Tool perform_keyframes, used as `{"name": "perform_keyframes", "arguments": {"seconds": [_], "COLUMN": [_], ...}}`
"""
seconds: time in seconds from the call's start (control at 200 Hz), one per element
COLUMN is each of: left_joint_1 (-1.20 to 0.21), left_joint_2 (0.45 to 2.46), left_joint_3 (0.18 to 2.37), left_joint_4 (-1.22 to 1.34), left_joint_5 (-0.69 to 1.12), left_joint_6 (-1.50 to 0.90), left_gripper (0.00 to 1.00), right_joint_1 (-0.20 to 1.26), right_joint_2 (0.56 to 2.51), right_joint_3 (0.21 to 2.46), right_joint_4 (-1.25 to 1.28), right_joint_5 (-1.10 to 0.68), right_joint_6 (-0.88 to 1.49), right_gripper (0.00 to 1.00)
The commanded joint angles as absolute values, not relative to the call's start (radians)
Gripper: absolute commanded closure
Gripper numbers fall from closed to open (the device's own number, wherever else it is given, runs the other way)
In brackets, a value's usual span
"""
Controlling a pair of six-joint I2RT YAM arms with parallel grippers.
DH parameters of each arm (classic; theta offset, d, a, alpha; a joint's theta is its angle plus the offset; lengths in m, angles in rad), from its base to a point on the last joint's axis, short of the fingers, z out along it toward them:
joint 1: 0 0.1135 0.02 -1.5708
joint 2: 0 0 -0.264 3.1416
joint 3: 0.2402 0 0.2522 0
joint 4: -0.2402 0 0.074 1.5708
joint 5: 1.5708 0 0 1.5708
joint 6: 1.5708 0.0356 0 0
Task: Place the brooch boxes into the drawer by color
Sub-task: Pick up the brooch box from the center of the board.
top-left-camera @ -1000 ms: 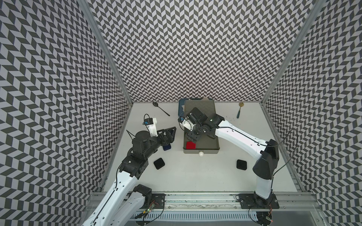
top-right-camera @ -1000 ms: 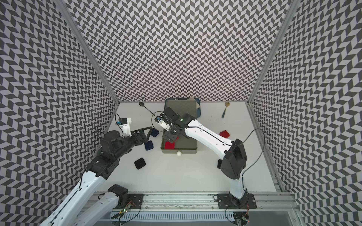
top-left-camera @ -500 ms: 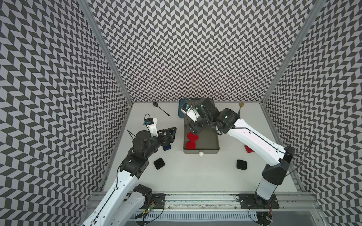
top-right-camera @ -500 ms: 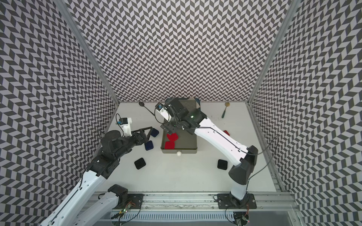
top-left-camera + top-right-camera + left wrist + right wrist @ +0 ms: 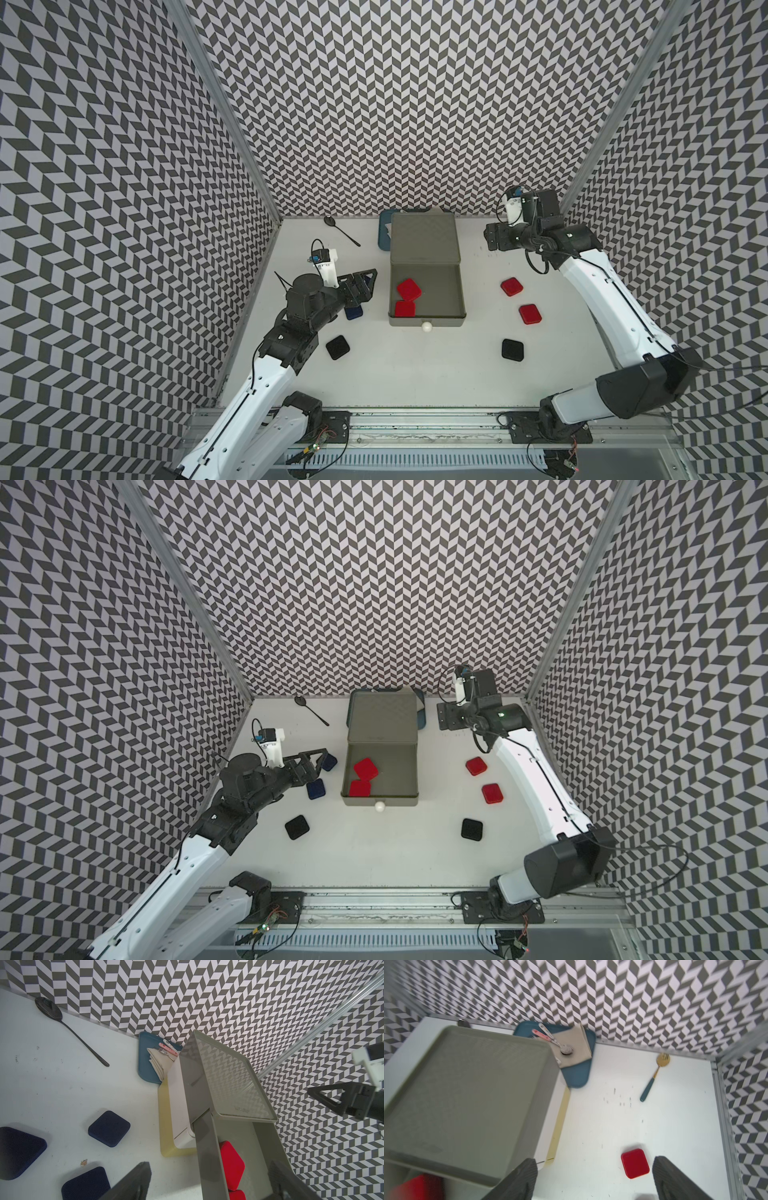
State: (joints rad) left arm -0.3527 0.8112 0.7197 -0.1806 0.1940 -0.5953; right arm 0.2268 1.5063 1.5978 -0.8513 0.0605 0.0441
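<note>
The rear red box point(image 5: 512, 286) is clear of its red neighbour and lies ahead of my right gripper's open fingers. I keep going down until the fingers straddle that box.
The drawer point(image 5: 424, 322), the grey top tier with a white knob, stands pulled out from its chest. Two red brooch boxes point(image 5: 409, 289) point(image 5: 405, 308) lie inside it at the left. Two more red ones point(image 5: 511, 286) point(image 5: 530, 313) and a black one point(image 5: 513, 349) lie on the table to its right. Left of it lie another black one point(image 5: 337, 347) and navy ones point(image 5: 316, 788) point(image 5: 109, 1128). My left gripper point(image 5: 365, 286) hovers open above the navy boxes, beside the drawer's left wall. My right gripper point(image 5: 492, 239) hangs open and empty at the back right, above the nearest red box point(image 5: 635, 1163).
A dark blue tray point(image 5: 383, 237) with a napkin and cutlery sits behind the chest against the back wall. A black spoon point(image 5: 340, 230) lies at the back left. A gold spoon with a teal handle point(image 5: 654, 1076) lies at the back right. Patterned walls close three sides.
My right gripper let a red box go into the grey drawer, then swung away to the back right with its jaws wider. The left arm has stayed put.
</note>
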Motion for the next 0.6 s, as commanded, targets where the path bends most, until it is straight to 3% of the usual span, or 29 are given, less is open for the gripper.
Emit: {"name": "perform_keyframes", "arguments": {"seconds": [0.0,0.21,0.596], "left_joint_1": [-0.347,-0.346,-0.346], "left_joint_2": [0.831,0.873,0.89], "left_joint_3": [0.711,0.757,0.762], "left_joint_4": [-0.127,-0.15,-0.149], "left_joint_5": [0.237,0.288,0.337], "left_joint_6": [-0.573,-0.53,-0.541], "left_gripper": [0.06,0.06,0.07], "right_joint_1": [0.12,0.002,-0.029], "right_joint_2": [1.564,1.713,1.906], "right_joint_3": [1.551,1.521,1.568], "right_joint_4": [-0.889,-0.909,-0.891], "right_joint_5": [0.004,-0.011,-0.085], "right_joint_6": [0.118,0.114,0.042], "right_gripper": [0.08,0.08,0.08]}}
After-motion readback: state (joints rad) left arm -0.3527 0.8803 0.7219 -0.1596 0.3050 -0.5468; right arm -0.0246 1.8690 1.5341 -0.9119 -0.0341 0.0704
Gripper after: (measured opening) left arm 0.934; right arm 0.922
